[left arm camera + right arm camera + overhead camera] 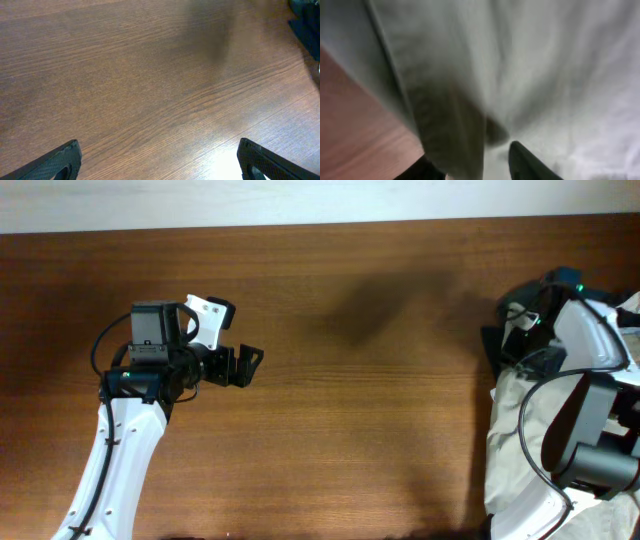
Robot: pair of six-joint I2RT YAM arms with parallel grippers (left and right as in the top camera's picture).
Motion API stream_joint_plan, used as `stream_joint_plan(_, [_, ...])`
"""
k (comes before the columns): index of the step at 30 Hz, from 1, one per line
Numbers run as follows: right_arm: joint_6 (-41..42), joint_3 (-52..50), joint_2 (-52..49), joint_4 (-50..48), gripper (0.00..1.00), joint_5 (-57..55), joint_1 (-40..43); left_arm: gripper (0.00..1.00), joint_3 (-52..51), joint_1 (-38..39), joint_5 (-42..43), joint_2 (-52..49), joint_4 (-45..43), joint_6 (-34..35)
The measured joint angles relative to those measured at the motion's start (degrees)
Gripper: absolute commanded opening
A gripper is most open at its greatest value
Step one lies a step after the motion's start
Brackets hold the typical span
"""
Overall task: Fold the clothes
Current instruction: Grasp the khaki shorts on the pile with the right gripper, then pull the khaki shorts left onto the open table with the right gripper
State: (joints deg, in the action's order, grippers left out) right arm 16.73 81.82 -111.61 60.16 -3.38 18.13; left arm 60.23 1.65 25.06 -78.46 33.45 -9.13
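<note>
The light khaki shorts [510,430] lie bunched past my left gripper's reach. Next, my right gripper moves them to the clear middle [375,380] so my left gripper can pull them.
The light khaki shorts [512,430] lie bunched at the table's right edge, partly under my right arm [585,370]. In the right wrist view the blurred shorts [545,75] fill the frame, and a fold of them hangs between the fingers of my right gripper [470,167], which is part open. The overhead view shows that gripper over the cloth. My left gripper [250,365] is open and empty over bare wood at the left, far from the shorts. The left wrist view shows its fingers wide apart [160,160].
A black garment [497,345] lies at the right, just behind the shorts; it also shows at the top right of the left wrist view [306,25]. The brown wooden table [380,410] stretches between the arms.
</note>
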Motion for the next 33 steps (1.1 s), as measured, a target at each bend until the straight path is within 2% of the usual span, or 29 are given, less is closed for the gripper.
stream_joint_plan(1, [0.55, -2.1, -0.02, -0.85, 0.05, 0.17, 0.39, 0.99, 0.0, 0.0, 0.0, 0.0, 0.0, 0.0])
stream_joint_plan(2, [1.29, -2.36, 0.0, -1.29, 0.04, 0.57, 1.27, 0.99, 0.0, 0.0, 0.0, 0.0, 0.02, 0.0])
stream_joint_plan(5, [0.94, -2.36, 0.04, -1.62, 0.06, 4.13, 7.58, 0.99, 0.0, 0.0, 0.0, 0.0, 0.0, 0.0])
stream_joint_plan(7, [-1.62, -2.12, 0.07, -1.05, 0.19, 8.59, 10.32, 0.99, 0.0, 0.0, 0.0, 0.0, 0.0, 0.0])
stream_joint_plan(8, [-2.99, -2.05, 0.15, -0.81, 0.48, 10.1, 11.04, 0.99, 0.0, 0.0, 0.0, 0.0, 0.0, 0.0])
stream_joint_plan(9, [-3.72, -2.01, 0.15, -0.85, 0.59, 10.82, 11.15, 0.99, 0.0, 0.0, 0.0, 0.0, 0.0, 0.0])
stream_joint_plan(11, [-5.55, -1.95, 0.15, -1.57, 0.62, 12.76, 11.15, 1.0, 0.0, 0.0, 0.0, 0.0, 0.0, 0.0])
stream_joint_plan(12, [-8.79, -1.88, 0.15, -1.97, 0.6, 16.15, 11.15, 0.99, 0.0, 0.0, 0.0, 0.0, 0.0, 0.0])
stream_joint_plan(13, [-11.1, -1.88, 0.15, -2.01, 0.24, 18.93, 11.13, 0.99, 0.0, 0.0, 0.0, 0.0, 0.0, 0.0])
stream_joint_plan(15, [-12.83, -1.88, 0.15, -2.43, 0.04, 20.7, 10.64, 0.99, 0.0, 0.0, 0.0, 0.0, -0.17, 0.0])
stream_joint_plan(18, [-12.94, 0.04, 0.17, -0.55, 0.04, 21.53, 9.18, 0.99, 0.0, 0.0, 0.0, 0.0, -0.26, 0.0])
stream_joint_plan(21, [-12.92, 16.94, 3.82, 13.05, 0.04, 21.27, 8.76, 0.99, 5.84, -1.7, 0.02, -0.55, 4.57, 0.02])
stream_joint_plan(24, [-11.91, 38.69, 11.04, 20.0, 0.04, 21.16, -3.43, 0.99, 19.17, -6.51, 0.0, -0.42, 10.95, 0.04])
stream_joint_plan(26, [-9.73, 43.15, 12.11, 17.03, 0.04, 21.62, -18.71, 0.99, 23.8, -8.83, -0.04, -0.46, 13.7, 0.04])
stream_joint_plan(27, [-8.28, 43.28, 11.32, 15.45, 0.09, 21.62, -30.64, 0.99, 26.27, -10.27, -0.02, -0.42, 14.19, 0.04])
stream_joint_plan(28, [-7.17, 43.34, 9.35, 14.56, 0.46, 20.48, -39.93, 0.99, 27.26, -11.17, -0.02, -0.42, 14.34, 0.04])
stream_joint_plan(29, [-6.32, 43.32, 5.49, 13.97, 0.64, 19.3, -49.81, 0.99, 28.65, -12.68, -0.04, -0.42, 14.43, 0.04])
stream_joint_plan(31, [-5.07, 43.06, 0.96, 14.69, 0.66, 13.53, -59.56, 0.99, 29.27, -14.58, -0.44, -0.42, 14.78, 0.04])
stream_joint_plan(32, [-3.67, 42.88, 0.9, 14.91, 0.68, 9.25, -60.98, 0.99, 29.38, -15.3, -0.68, -0.42, 14.82, 0.04])
stream_joint_plan(33, [-1.99, 42.88, 2.05, 15.76, 0.68, 6.4, -58.58, 0.99, 29.38, -15.26, -0.68, -0.42, 14.84, 0.04])
